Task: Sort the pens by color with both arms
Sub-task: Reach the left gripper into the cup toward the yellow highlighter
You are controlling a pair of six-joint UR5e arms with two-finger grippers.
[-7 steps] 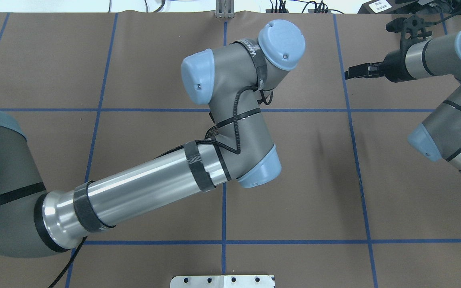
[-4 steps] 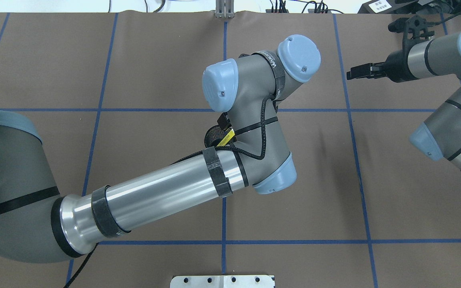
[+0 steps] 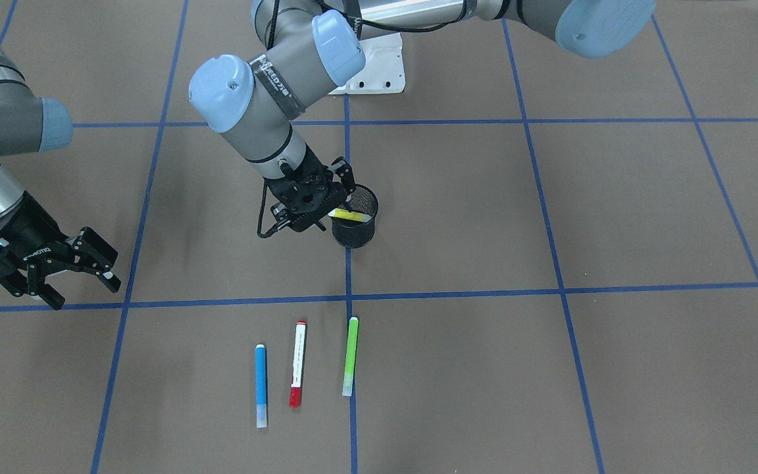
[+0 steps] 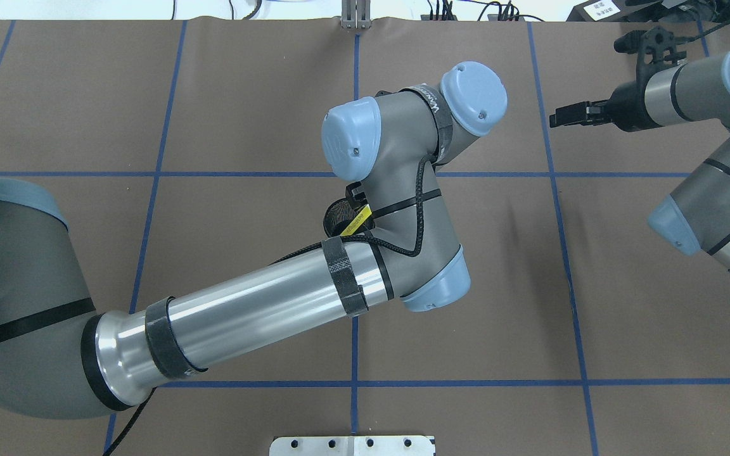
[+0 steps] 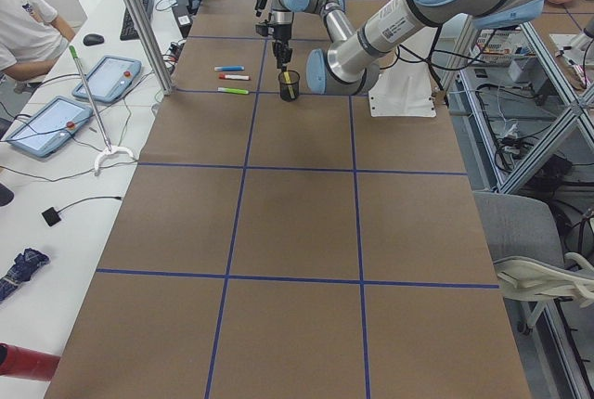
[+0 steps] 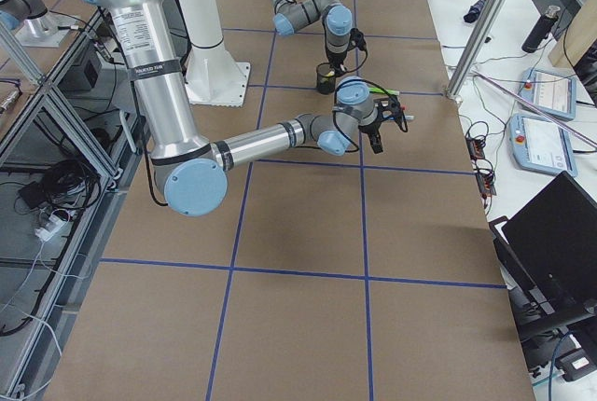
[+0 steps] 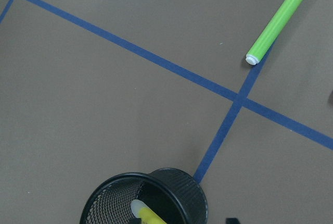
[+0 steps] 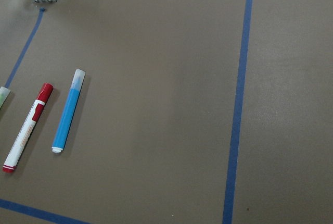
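Next, I center my left gripper's open fingers around the pen's upper end (image 3: 335, 212) before lifting, because the yellow pen (image 3: 352, 214) leans in the black mesh cup, close to one gripper finger.
The yellow pen (image 3: 351, 214) leans in the black mesh cup (image 3: 354, 234), one pale end down inside; it also shows in the overhead view (image 4: 355, 221) and the left wrist view (image 7: 148, 214). My left gripper (image 3: 333, 209) hangs tilted at the cup's rim, its fingers apart on either side of the pen's upper end. The blue pen (image 3: 260, 385), the red-capped white pen (image 3: 297, 362) and the lime green pen (image 3: 351, 355) lie side by side on the table beyond the cup. My right gripper (image 3: 83, 280) is open and empty, hovering off to the blue pen's side.
The brown table (image 3: 550, 197) is marked with blue tape lines. The left arm's forearm (image 4: 244, 316) crosses the middle of the table. The white pedestal base (image 3: 379, 66) stands at the robot's edge. Operators' tablets (image 5: 107, 79) lie beside the table.
The left arm swung right and toward the robot, uncovering the cup and the yellow pen, then almost stopped. The right arm barely moved.
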